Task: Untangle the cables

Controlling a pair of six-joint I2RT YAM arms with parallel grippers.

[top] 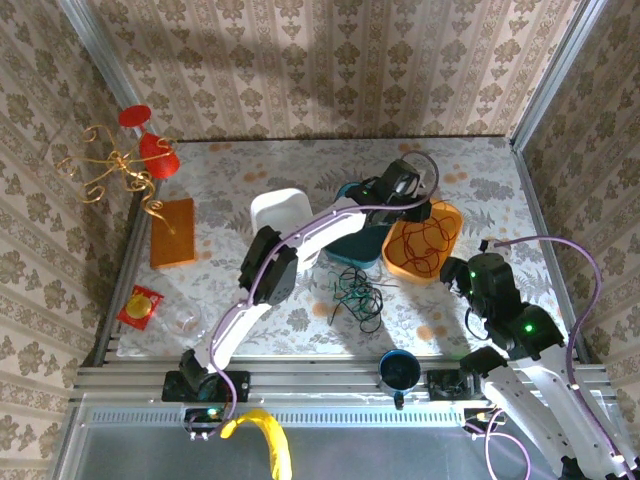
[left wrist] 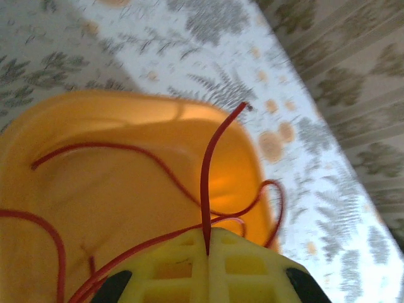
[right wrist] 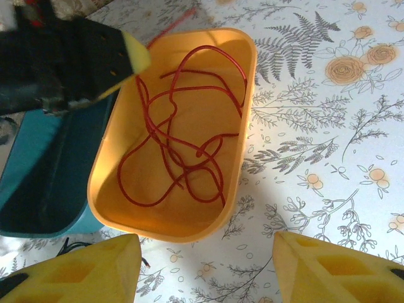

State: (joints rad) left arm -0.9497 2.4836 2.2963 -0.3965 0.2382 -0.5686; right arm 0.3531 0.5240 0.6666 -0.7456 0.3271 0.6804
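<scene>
My left gripper should next carry the held end over the bin's bottom (top: pixel 412 254) and let it go there, since the red cable's loops (top: pixel 428 243) lie inside the orange bin.
A red cable (right wrist: pixel 183 151) lies in loose loops inside the orange bin (right wrist: pixel 189 230). My left gripper (left wrist: pixel 208 238) is shut on one strand of it (left wrist: pixel 206 170), whose free end sticks up over the bin's far rim. From above, that gripper (top: pixel 414 210) hovers over the bin's back edge (top: pixel 452 212). The black and green cables (top: pixel 358 296) sit tangled on the table in front of the teal bin. My right gripper (right wrist: pixel 205 273) stands open above the table just short of the orange bin's near end, with nothing between its fingers (right wrist: pixel 328 268).
A teal bin (right wrist: pixel 38 177) stands against the orange bin's left side, with a white bin (top: pixel 278 212) further left. A blue cup (top: pixel 399 371) sits at the near edge. At far left are an orange board (top: pixel 172 232), a red goblet (top: pixel 158 155) and a gold wire stand (top: pixel 108 172).
</scene>
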